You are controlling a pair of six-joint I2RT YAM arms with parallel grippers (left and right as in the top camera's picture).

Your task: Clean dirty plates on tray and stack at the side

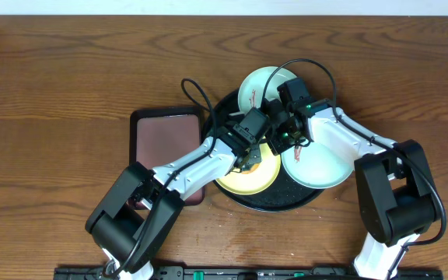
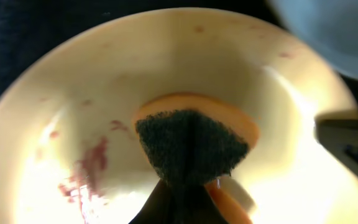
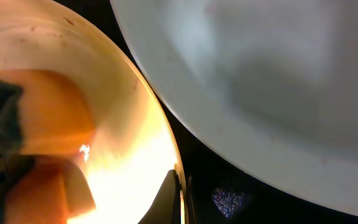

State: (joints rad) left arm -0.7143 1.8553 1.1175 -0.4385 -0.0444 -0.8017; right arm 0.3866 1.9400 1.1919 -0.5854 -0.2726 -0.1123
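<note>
The reddish smear (image 2: pixel 93 167) is beside the sponge, so the robot's left gripper should pull the sponge back over the smear toward the yellow plate's rim (image 2: pixel 33 74) by the maroon tray.
The black tray (image 1: pixel 278 201) holds three plates. The pale yellow plate (image 1: pixel 243 180) lies at its front left, and its reddish smear (image 2: pixel 86 174) shows in the left wrist view. One mint plate (image 1: pixel 321 159) lies at the right and another (image 1: pixel 259 85) leans over the back rim. My left gripper (image 1: pixel 249 159) is shut on an orange sponge with a dark scouring face (image 2: pixel 188 146), pressed onto the yellow plate (image 2: pixel 73 93). My right gripper (image 3: pixel 180 186) is shut on the yellow plate's rim (image 3: pixel 157 118), beside the right mint plate (image 3: pixel 260 74).
A rectangular maroon tray (image 1: pixel 166 144) with a black rim lies just left of the black tray, under my left arm. Cables loop above both wrists. Wooden table surrounds everything, and the back wall edge runs along the top.
</note>
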